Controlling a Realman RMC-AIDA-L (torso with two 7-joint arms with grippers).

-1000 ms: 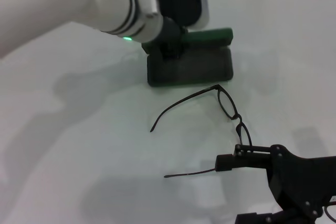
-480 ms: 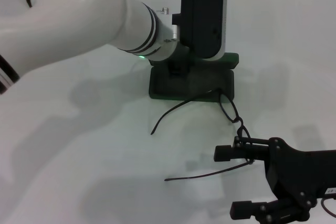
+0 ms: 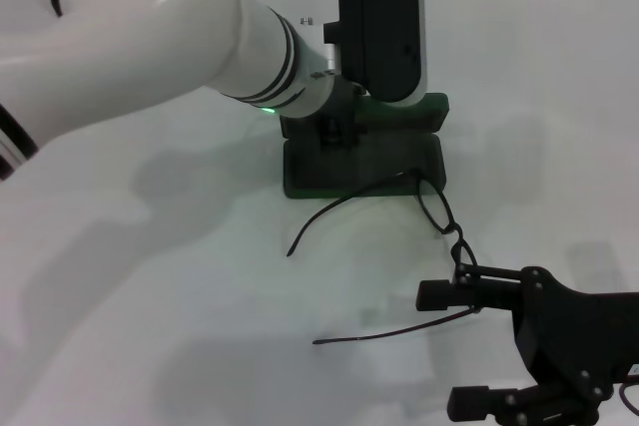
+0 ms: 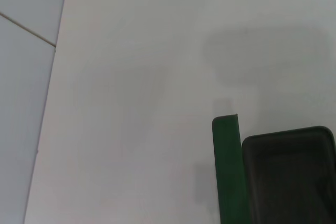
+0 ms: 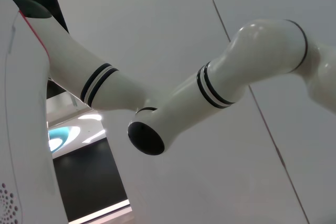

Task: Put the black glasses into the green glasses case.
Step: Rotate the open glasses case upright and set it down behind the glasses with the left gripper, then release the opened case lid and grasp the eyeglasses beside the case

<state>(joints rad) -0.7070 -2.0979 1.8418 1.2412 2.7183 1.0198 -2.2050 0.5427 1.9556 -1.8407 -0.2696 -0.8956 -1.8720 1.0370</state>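
The robot's left gripper is covering the open green glasses case (image 3: pixel 367 163), so it should move back out of the way before the right gripper grasps the black glasses by the bridge (image 3: pixel 455 229).
The green glasses case (image 3: pixel 371 165) lies open on the white table, its lid (image 3: pixel 404 115) upright at the back and its dark lining facing up. My left gripper (image 3: pixel 334 133) is down at the case's left end, under the black wrist housing. The left wrist view shows the green glasses case's lid edge (image 4: pixel 226 171) and dark tray (image 4: pixel 290 178). The black glasses (image 3: pixel 439 209) lie unfolded just in front of the case, one hinge overlapping its front edge. My right gripper (image 3: pixel 449 349) is open at the glasses' near end, its far finger (image 3: pixel 439 294) against the frame.
The left arm's white forearm (image 3: pixel 150 57) reaches across the table's left half above the surface. The right wrist view shows the left arm (image 5: pixel 210 87) against a wall, with the robot's white body at the left edge and part of the room beyond.
The left arm swung in and the case now sits closer to the glasses, touching one hinge. The right gripper edged slightly right. The glasses' temple tips stayed put.
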